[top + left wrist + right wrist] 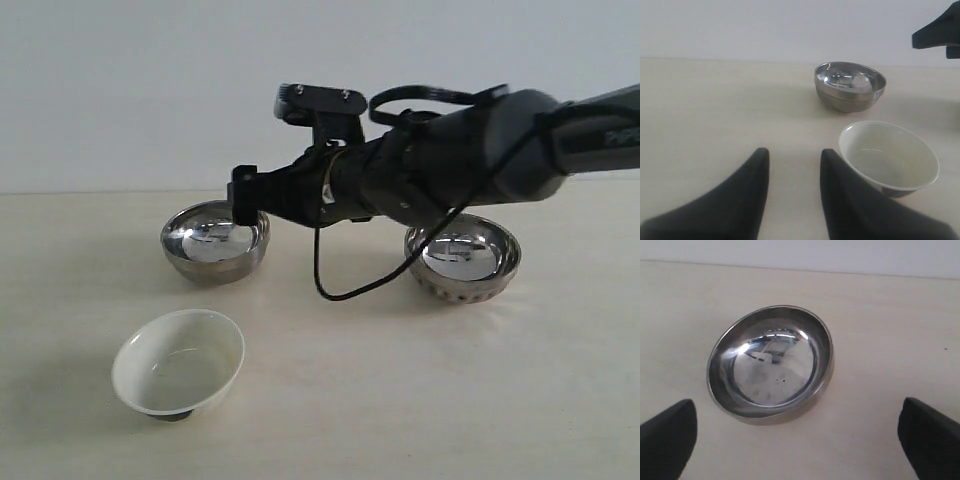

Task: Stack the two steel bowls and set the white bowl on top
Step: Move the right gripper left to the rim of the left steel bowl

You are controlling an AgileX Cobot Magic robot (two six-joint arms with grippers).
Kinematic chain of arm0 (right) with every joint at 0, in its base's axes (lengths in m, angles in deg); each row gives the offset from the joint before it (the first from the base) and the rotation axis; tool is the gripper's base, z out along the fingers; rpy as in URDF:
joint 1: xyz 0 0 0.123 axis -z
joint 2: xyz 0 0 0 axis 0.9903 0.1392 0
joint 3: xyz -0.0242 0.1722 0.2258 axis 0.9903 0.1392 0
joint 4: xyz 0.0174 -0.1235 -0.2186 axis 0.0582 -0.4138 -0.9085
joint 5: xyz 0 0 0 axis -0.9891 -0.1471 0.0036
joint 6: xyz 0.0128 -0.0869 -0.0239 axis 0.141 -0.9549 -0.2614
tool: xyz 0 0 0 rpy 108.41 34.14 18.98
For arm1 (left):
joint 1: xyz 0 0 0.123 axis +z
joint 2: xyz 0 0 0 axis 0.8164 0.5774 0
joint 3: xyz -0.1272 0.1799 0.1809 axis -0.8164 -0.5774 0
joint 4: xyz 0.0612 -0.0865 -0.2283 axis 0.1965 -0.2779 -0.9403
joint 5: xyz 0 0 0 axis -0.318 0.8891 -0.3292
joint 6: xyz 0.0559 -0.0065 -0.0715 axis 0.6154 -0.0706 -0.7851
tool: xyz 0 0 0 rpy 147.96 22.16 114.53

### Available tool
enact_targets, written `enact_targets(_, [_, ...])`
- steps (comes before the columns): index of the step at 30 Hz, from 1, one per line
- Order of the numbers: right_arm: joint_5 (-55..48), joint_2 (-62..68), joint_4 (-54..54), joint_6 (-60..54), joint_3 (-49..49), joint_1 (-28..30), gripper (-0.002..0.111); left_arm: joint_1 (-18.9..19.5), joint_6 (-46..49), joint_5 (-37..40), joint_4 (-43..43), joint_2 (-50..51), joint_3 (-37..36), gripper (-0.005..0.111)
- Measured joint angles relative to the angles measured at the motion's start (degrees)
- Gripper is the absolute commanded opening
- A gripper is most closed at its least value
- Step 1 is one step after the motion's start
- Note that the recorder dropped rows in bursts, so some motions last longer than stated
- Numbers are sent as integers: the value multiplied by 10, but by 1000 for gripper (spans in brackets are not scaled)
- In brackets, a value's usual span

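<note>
My right gripper keeps lowering its open fingers until they straddle the smooth steel bowl's rim point(830, 354) toward the dimpled bowl, since it still lies below and ahead of them.
The smooth steel bowl point(215, 240) stands upright at the back left, the dimpled steel bowl point(463, 258) at the back right. Nearer the front left sits the white bowl point(180, 362), upright and empty. My right gripper point(248, 200) reaches across from the right and is still well above and short of the smooth bowl. In the right wrist view that smooth steel bowl point(771, 362) lies ahead of the wide-open right gripper point(797, 440), which holds nothing. My left gripper point(792, 155) is open and empty, high over the table, beside the white bowl point(888, 157), with the smooth steel bowl point(850, 86) beyond.
All three bowls rest on a pale beige table point(400, 400) against a plain white wall. The right arm's black cable point(330, 285) hangs down between the two steel bowls. The left arm is outside the exterior view.
</note>
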Motion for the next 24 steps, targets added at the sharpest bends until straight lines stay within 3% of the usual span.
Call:
enact_targets(14, [0,197,14,51,-158,-8,101,0,0,0,0,0,0,32])
enact_targets(24, [2,226,15,95,-181,-8,101,0,0,0,0,0,0,32])
